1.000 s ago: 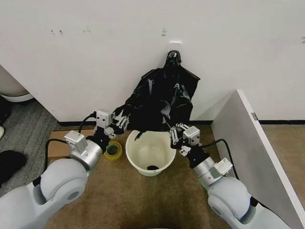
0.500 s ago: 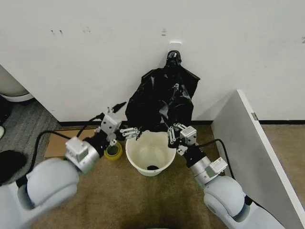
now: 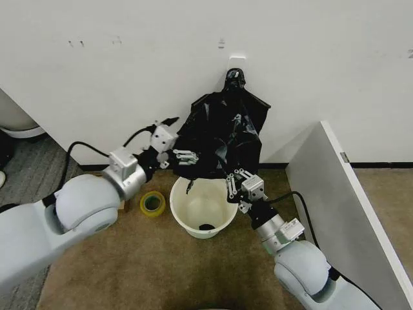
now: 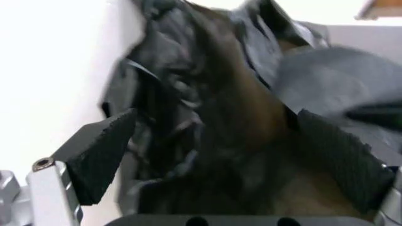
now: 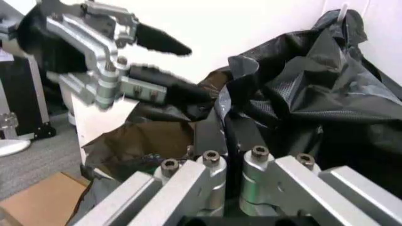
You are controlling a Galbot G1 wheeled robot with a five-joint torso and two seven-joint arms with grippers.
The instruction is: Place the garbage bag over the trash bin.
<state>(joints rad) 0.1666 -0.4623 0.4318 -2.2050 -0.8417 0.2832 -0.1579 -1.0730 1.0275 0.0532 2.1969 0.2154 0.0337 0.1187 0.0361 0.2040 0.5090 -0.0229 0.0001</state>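
Note:
The front garbage bag (image 3: pixel 222 150) will come away from the layers still hanging when I pull, because flat black corners (image 3: pixel 262 105) stick out behind the crinkled film.
The garbage bag (image 3: pixel 222 132) is glossy black plastic hanging against the wall, bunched at the top on a hook, with its lower edge reaching the trash bin. The trash bin (image 3: pixel 193 223), a round white bucket, stands on the floor below it. My left gripper (image 3: pixel 181 137) is open at the bag's left edge, and the left wrist view has the crinkled garbage bag (image 4: pixel 207 108) between its spread pads (image 4: pixel 100 150). My right gripper (image 3: pixel 235 186) is over the bin's right rim, shut on a fold of the garbage bag (image 5: pixel 301 89). The right wrist view also catches the left gripper (image 5: pixel 188 68).
A yellow tape roll (image 3: pixel 153 203) lies on the floor left of the bin. A white partition panel (image 3: pixel 342 200) stands on the right. The white wall (image 3: pixel 129 77) is directly behind the bag. Something small and dark (image 3: pixel 206 227) lies in the bin's bottom.
My left gripper has risen from beside the tape roll to the bag's left edge, opening wider. The right gripper has drifted slightly lower and left, near the bin's rim.

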